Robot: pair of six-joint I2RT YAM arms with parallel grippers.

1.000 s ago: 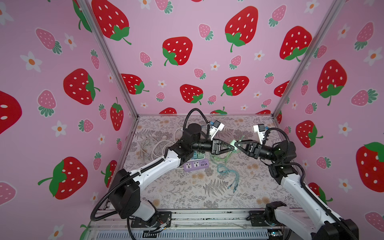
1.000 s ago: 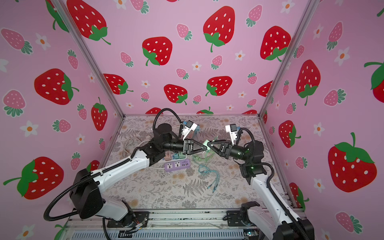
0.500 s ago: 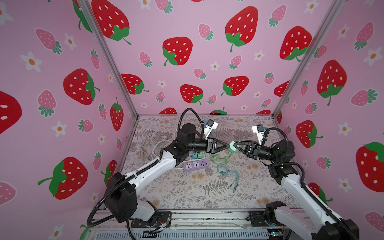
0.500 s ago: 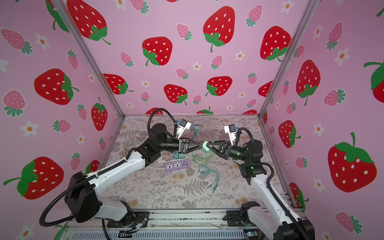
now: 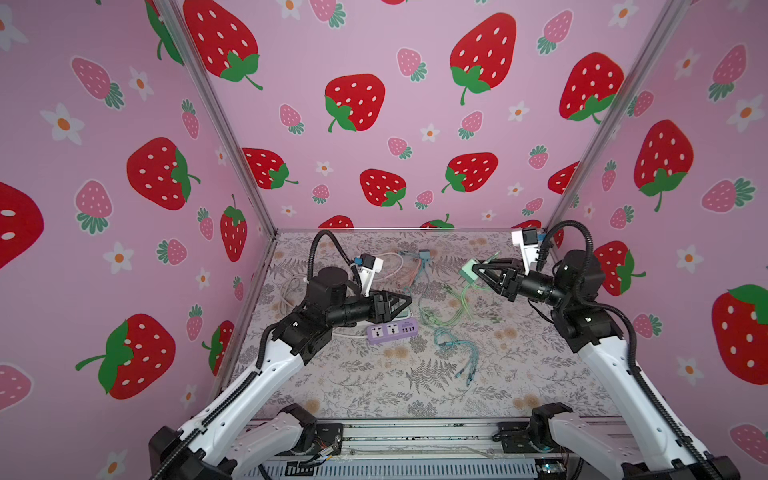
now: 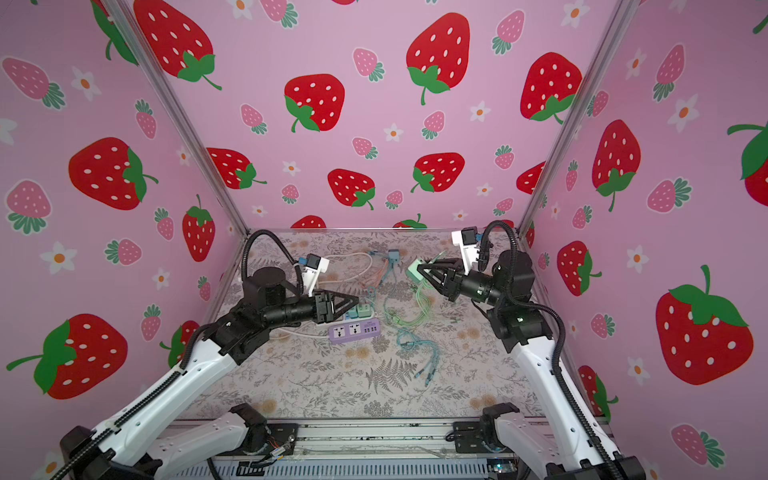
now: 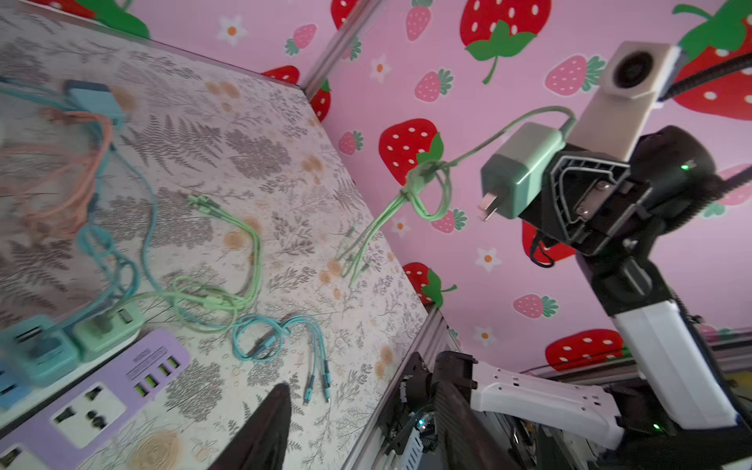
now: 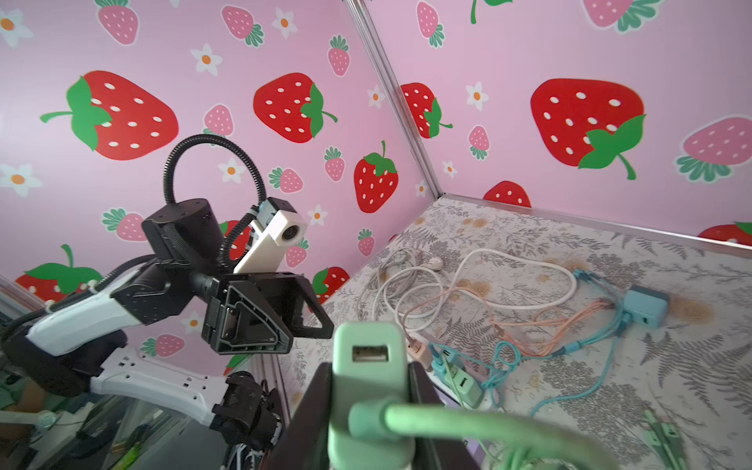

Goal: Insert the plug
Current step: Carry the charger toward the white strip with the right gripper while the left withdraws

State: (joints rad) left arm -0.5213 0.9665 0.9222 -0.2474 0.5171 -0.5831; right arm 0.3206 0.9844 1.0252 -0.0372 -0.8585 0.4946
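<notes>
The purple power strip (image 5: 392, 330) has my left gripper hovering over it, so next I pull my left gripper away to the left and back toward my base (image 5: 348, 357) before my right gripper brings the plug over.
A pale green plug (image 5: 468, 270) (image 6: 414, 270) with two metal prongs (image 7: 488, 205) hangs in the air over the back right of the table. My right gripper (image 5: 482, 272) (image 8: 370, 366) is shut on the plug (image 8: 368, 354), one finger on each side. Its green cable (image 7: 427, 191) droops down to the mat. A purple power strip (image 5: 392, 331) (image 6: 354, 330) (image 7: 93, 407) lies flat at centre left. My left gripper (image 5: 409, 301) (image 7: 362, 407) hovers high above the table, open with nothing between its fingers, well apart from the plug.
Teal and green chargers (image 6: 359, 311) (image 7: 110, 325) sit in a white strip behind the purple one. A teal cable bundle (image 5: 457, 353) lies mid-table. At the back are a blue charger (image 5: 424, 254) with orange cables and a white cord (image 5: 291, 286). Pink walls close three sides.
My left gripper opened, let go of the plug and drew back to the left. My right gripper kept the plug and pulled slightly right.
</notes>
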